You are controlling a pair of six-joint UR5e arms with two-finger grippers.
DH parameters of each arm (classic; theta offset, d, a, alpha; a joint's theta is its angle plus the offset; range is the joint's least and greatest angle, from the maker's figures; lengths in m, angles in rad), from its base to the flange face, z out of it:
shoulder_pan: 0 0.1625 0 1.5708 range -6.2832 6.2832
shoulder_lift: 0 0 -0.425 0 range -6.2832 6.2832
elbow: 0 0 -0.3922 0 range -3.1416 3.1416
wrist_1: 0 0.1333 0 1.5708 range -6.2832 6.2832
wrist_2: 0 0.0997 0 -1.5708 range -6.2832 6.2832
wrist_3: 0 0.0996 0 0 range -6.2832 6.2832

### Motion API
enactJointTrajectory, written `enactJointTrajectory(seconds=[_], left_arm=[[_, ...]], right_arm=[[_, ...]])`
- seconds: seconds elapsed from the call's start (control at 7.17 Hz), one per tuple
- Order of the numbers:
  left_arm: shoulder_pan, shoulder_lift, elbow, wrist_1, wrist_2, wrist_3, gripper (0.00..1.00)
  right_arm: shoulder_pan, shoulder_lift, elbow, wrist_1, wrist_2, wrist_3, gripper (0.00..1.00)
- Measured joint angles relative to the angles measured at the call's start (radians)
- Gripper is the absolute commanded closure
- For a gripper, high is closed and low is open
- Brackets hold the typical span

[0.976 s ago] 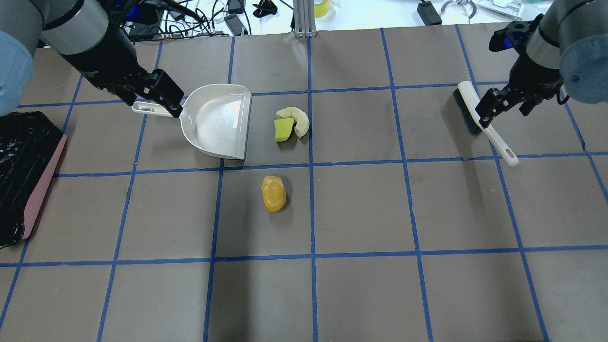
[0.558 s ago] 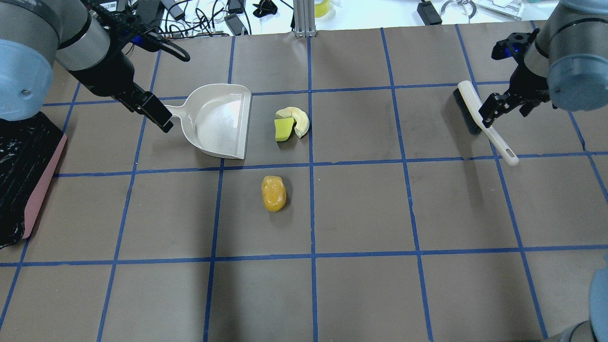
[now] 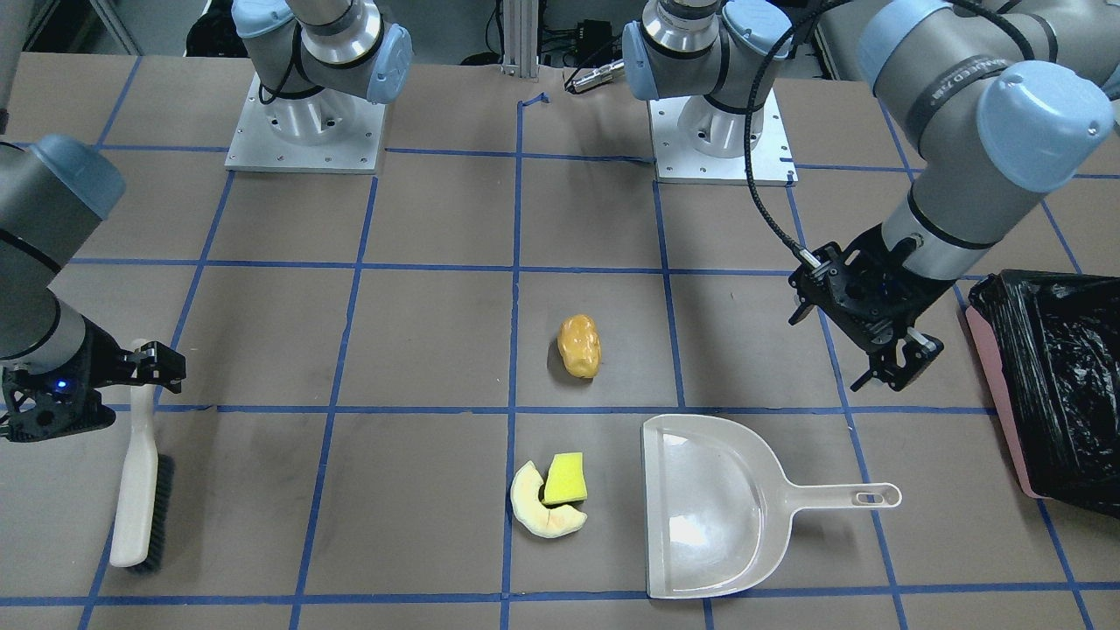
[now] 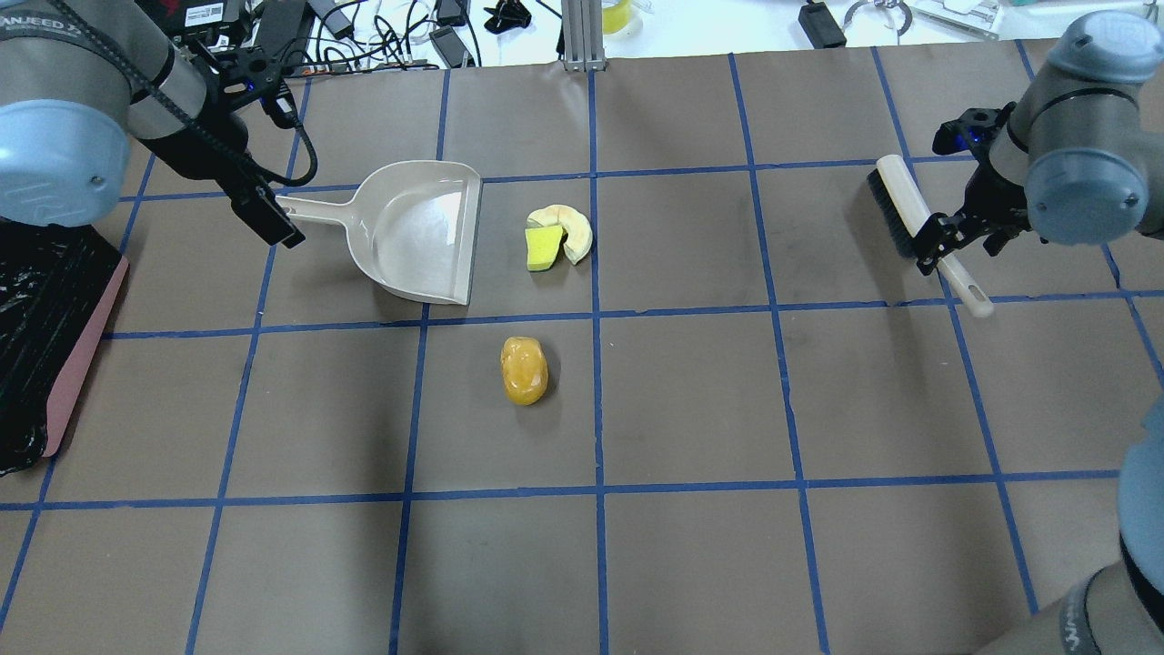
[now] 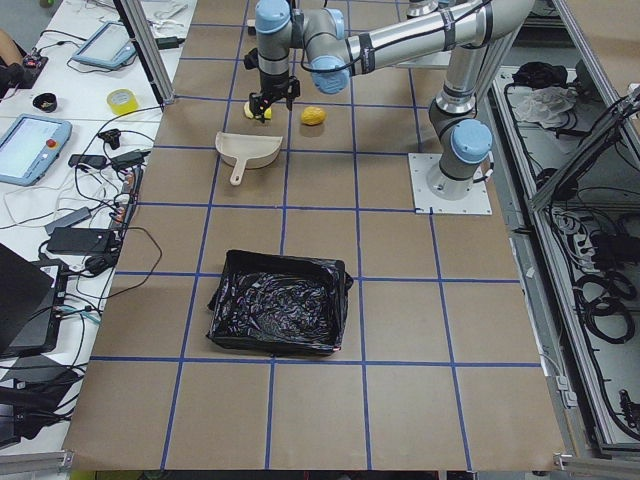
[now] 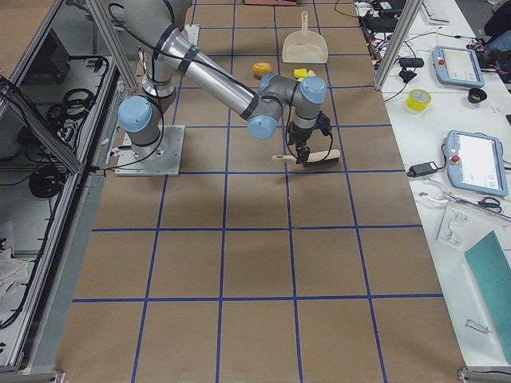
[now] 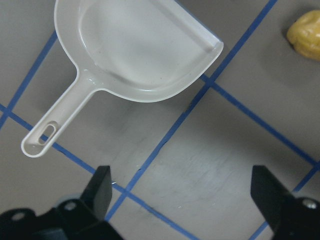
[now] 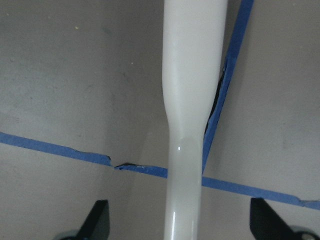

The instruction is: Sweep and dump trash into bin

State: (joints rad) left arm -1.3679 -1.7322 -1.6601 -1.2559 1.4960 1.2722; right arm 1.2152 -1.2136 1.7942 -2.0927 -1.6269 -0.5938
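Observation:
The sponge block (image 3: 566, 478) is small and lying loose with its broad yellow side up, so I expect it to tumble onto another side when I sweep it into the dustpan.
The trash lies mid-table: a cream crescent slice (image 4: 576, 229) touching a yellow-green sponge block (image 4: 543, 248), and an orange lumpy piece (image 4: 524, 370) nearer me. A beige dustpan (image 4: 420, 232) rests flat, its mouth facing the slice. My left gripper (image 4: 271, 221) hangs open just past the end of the dustpan handle (image 7: 50, 133), with nothing between its fingers (image 7: 101, 186). My right gripper (image 4: 950, 246) is open and straddles the beige brush's handle (image 8: 192, 100) without touching it. The brush (image 3: 140, 490) lies on the table. The bin (image 4: 36, 337), pink with a black bag, sits at the left edge.
Cables and small devices crowd the white bench (image 4: 409, 27) beyond the table's far edge. A metal post (image 4: 580, 36) stands at the far middle. Both arm bases (image 3: 302, 122) are bolted near my side of the table.
My left gripper has come down lower near the end of the dustpan handle. My right gripper has slid along the brush handle toward its tip. Dustpan, brush and trash have not moved.

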Motion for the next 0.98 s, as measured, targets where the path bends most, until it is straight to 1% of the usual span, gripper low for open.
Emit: enactJointTrajectory(seconds=[0.14, 0.28, 0.42, 0.56, 0.7, 0.98], left_arm=[[0.011, -0.018, 0.004, 0.021, -0.010, 0.078, 0.00], [0.015, -0.027, 0.007, 0.030, -0.016, 0.111, 0.00], [0.017, -0.033, 0.010, 0.039, -0.018, 0.137, 0.01], [0.017, -0.042, 0.013, 0.062, -0.019, 0.187, 0.01], [0.017, -0.057, 0.018, 0.094, -0.020, 0.254, 0.02], [0.017, -0.092, 0.041, 0.123, -0.020, 0.380, 0.02]], right_arm=[[0.000, 0.000, 0.014, -0.009, -0.002, -0.001, 0.26], [-0.001, 0.000, 0.020, -0.010, -0.008, 0.000, 0.38], [-0.002, -0.001, 0.024, -0.008, -0.027, 0.002, 0.43], [-0.004, -0.001, 0.025, -0.006, -0.046, 0.005, 0.62], [-0.004, -0.001, 0.026, -0.005, -0.056, 0.006, 1.00], [-0.005, -0.003, 0.024, 0.024, -0.061, 0.006, 1.00]])
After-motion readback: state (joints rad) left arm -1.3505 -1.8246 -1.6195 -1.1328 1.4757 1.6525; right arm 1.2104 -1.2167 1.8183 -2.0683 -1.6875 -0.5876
